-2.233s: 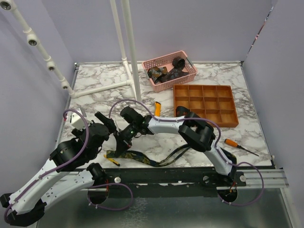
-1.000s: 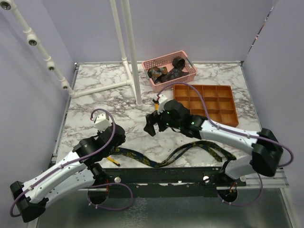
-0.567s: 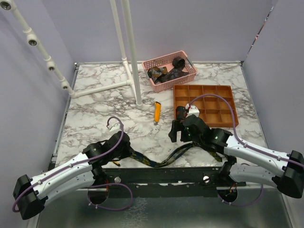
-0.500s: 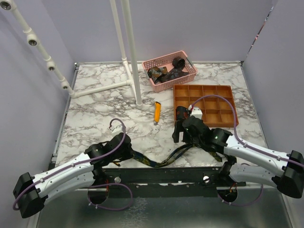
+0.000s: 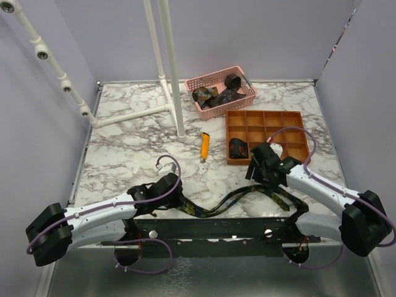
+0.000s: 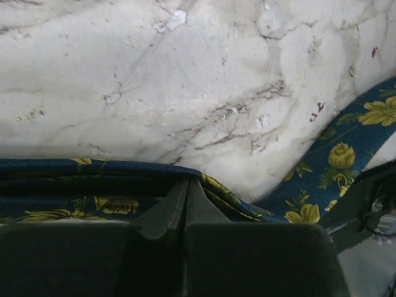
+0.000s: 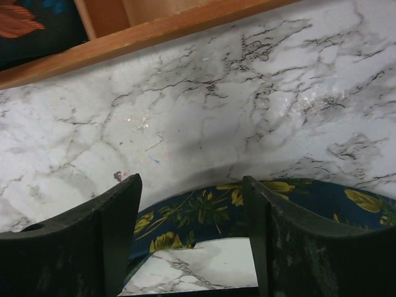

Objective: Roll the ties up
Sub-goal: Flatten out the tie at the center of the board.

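I can see the navy tie lying in a narrow wave (image 5: 216, 209), so next my right gripper grips the part of the tie (image 7: 198, 212) below it and pulls the tie straight against my left gripper.
A long navy tie (image 5: 229, 199) with yellow flowers lies in a wave along the table's near edge. My left gripper (image 5: 178, 198) sits low at its left end. In the left wrist view this left gripper (image 6: 185, 183) is shut, its tips pinching a bunched fold of the tie (image 6: 93, 185). My right gripper (image 5: 254, 172) is open over the tie's right part. In the right wrist view the right gripper (image 7: 190, 183) straddles the tie (image 7: 204, 207) without touching it. A rolled tie (image 5: 237, 148) sits in a tray compartment. More ties (image 5: 216, 96) lie in the pink basket.
The orange compartment tray (image 5: 266, 162) stands just behind my right gripper, its front wall (image 7: 154, 28) close in the right wrist view. An orange-yellow utility knife (image 5: 204, 146) lies mid-table. A white pipe stand (image 5: 176, 93) rises at the back, next to the pink basket (image 5: 250, 98).
The left gripper closed on the tie's left end and slid right. The right arm left the tie's left end, moved right to over the tie's right part, and its jaws began to close.
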Available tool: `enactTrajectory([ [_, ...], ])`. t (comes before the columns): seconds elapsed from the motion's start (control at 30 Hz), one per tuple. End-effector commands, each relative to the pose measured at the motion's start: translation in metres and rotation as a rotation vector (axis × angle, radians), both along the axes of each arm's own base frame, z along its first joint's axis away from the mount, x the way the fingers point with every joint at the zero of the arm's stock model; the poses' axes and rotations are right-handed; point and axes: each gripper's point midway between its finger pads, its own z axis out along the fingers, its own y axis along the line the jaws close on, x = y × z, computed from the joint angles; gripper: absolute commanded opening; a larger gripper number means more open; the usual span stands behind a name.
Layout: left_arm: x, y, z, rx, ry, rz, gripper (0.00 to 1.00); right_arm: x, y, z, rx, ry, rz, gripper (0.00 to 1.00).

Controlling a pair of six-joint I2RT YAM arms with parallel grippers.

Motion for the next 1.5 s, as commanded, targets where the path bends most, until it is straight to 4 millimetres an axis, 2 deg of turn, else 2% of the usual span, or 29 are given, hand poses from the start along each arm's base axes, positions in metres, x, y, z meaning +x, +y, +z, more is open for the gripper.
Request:
enactTrajectory([
  [0.0, 0.025, 0.009, -0.006, 0.06, -0.093, 0.092, 0.0, -0.005, 0.0, -0.025, -0.008, 0.092, 0.0, 0.65],
  [0.17, 0.045, 0.024, -0.007, 0.106, -0.155, 0.197, 0.0, -0.02, -0.005, -0.056, 0.007, 0.232, -0.001, 0.47],
  [0.27, 0.057, 0.029, -0.008, 0.131, -0.174, 0.242, 0.0, -0.039, 0.003, -0.067, 0.065, 0.351, 0.035, 0.43],
  [0.37, 0.067, 0.031, -0.011, 0.144, -0.187, 0.271, 0.0, -0.054, 0.017, -0.067, 0.154, 0.449, 0.072, 0.43],
  [0.43, 0.073, 0.03, -0.016, 0.161, -0.187, 0.281, 0.0, -0.049, 0.015, -0.057, 0.135, 0.446, 0.071, 0.47],
  [0.47, 0.076, 0.029, -0.017, 0.167, -0.188, 0.281, 0.0, -0.039, 0.01, -0.047, 0.101, 0.402, 0.059, 0.51],
  [0.57, 0.084, 0.028, -0.021, 0.21, -0.199, 0.279, 0.0, -0.004, -0.004, -0.002, 0.02, 0.212, 0.02, 0.59],
  [0.63, 0.09, 0.029, -0.024, 0.234, -0.199, 0.28, 0.0, 0.009, -0.004, 0.025, 0.027, 0.119, 0.028, 0.61],
  [0.77, 0.102, 0.031, -0.026, 0.269, -0.197, 0.296, 0.0, 0.003, 0.011, 0.046, 0.08, 0.017, 0.145, 0.61],
  [0.83, 0.106, 0.034, -0.029, 0.281, -0.191, 0.311, 0.0, -0.011, 0.031, 0.047, 0.138, 0.009, 0.273, 0.57],
  [0.9, 0.11, 0.037, -0.033, 0.294, -0.181, 0.318, 0.0, -0.028, 0.046, 0.04, 0.132, 0.036, 0.369, 0.52],
  [1.0, 0.113, 0.043, -0.041, 0.32, -0.15, 0.324, 0.0, -0.045, 0.052, 0.023, 0.024, 0.09, 0.414, 0.5],
  [1.07, 0.113, 0.047, -0.048, 0.337, -0.13, 0.332, 0.0, -0.039, 0.039, 0.013, -0.064, 0.088, 0.314, 0.5],
  [1.17, 0.11, 0.053, -0.055, 0.348, -0.106, 0.337, 0.0, -0.017, 0.026, 0.013, -0.129, -0.001, 0.191, 0.51],
  [1.27, 0.105, 0.056, -0.058, 0.342, -0.095, 0.345, 0.0, 0.003, 0.034, 0.012, -0.133, -0.064, 0.16, 0.51],
  [1.37, 0.101, 0.06, -0.059, 0.34, -0.092, 0.35, 0.0, 0.009, 0.039, -0.009, -0.183, -0.017, 0.174, 0.51],
  [1.47, 0.099, 0.063, -0.057, 0.34, -0.095, 0.355, 0.0, 0.007, 0.043, -0.034, -0.197, 0.072, 0.208, 0.51],
])
